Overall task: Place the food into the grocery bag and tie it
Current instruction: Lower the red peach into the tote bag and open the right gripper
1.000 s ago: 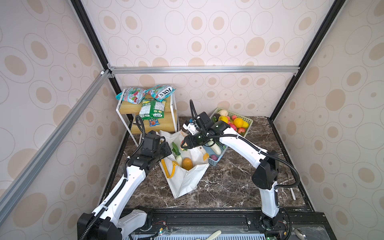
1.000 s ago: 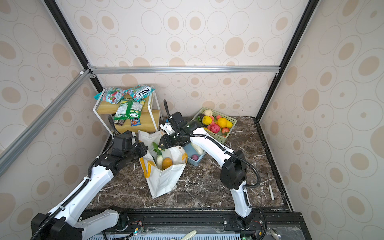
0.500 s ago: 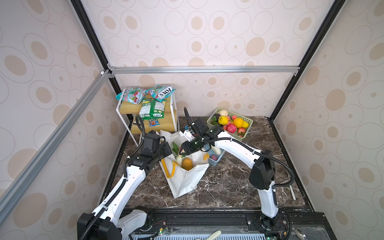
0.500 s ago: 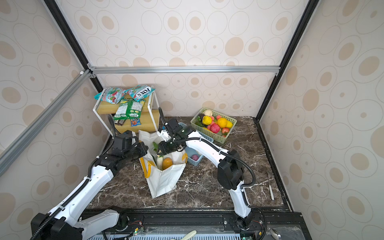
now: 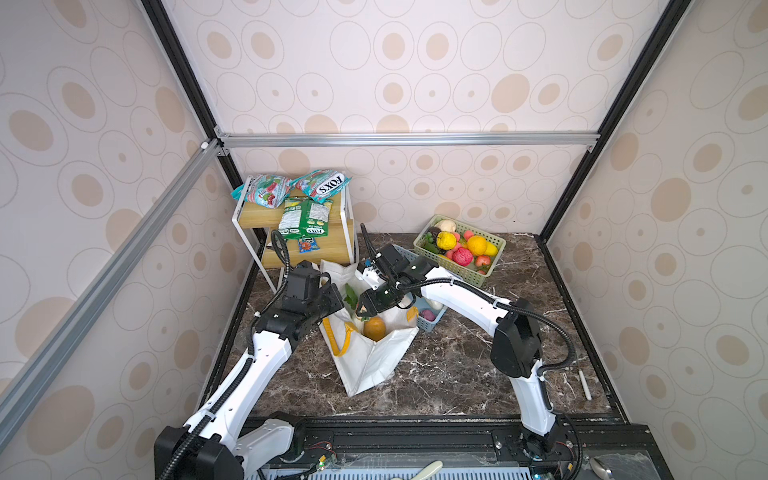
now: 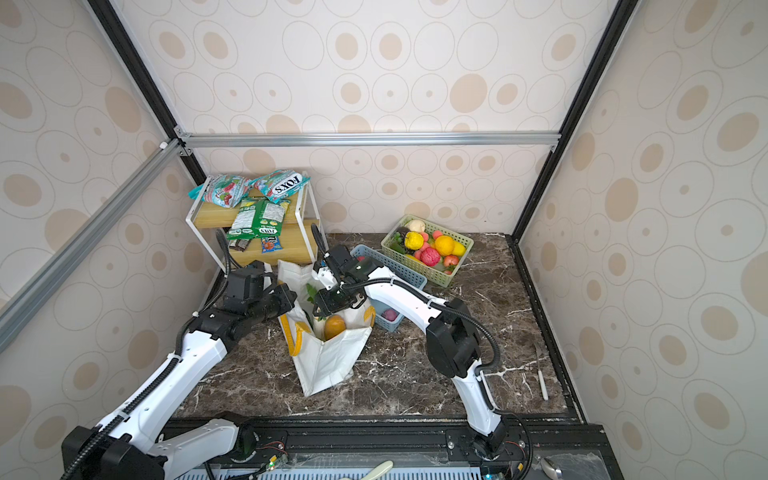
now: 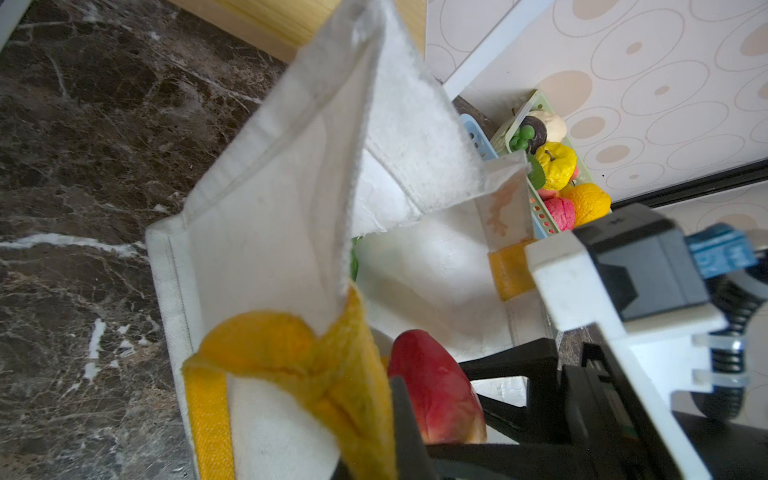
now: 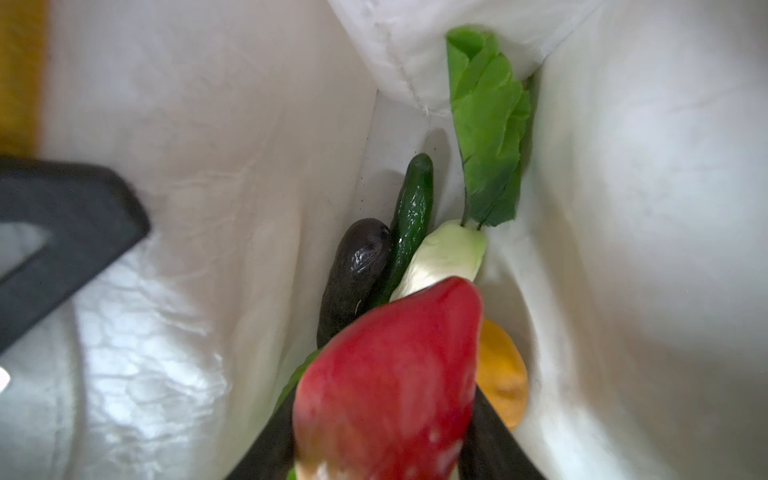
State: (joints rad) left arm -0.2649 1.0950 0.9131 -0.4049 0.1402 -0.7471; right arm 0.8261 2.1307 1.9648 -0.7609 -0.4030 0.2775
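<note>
I should keep lowering the red fruit [image 8: 392, 372] with my right gripper, as it is clear of the grocery bag's sides, and let it go just above the white radish [image 8: 444, 252].
The white grocery bag [image 5: 370, 357] [image 6: 328, 361] stands open on the marble table. My left gripper [image 5: 336, 303] [image 7: 374, 436] is shut on its yellow handle [image 7: 345, 374] at the rim and holds the mouth open. In that mouth my right gripper [image 5: 363, 307] [image 8: 386, 436] is shut on a red fruit [image 8: 386, 374] [image 7: 432, 395]. Inside the bag lie a dark eggplant [image 8: 353, 270], a cucumber [image 8: 411, 212], a white radish [image 8: 444, 253] with green leaves and an orange fruit [image 8: 500, 374].
A green basket [image 5: 496, 249] with more food stands at the back right. A blue basket [image 5: 434, 326] touches the bag's right side. A wooden shelf [image 5: 253, 216] with snack packets is at the back left. A white stick [image 5: 585, 384] lies far right.
My right gripper has carried the red fruit down into the bag's mouth. The left arm has kept still.
</note>
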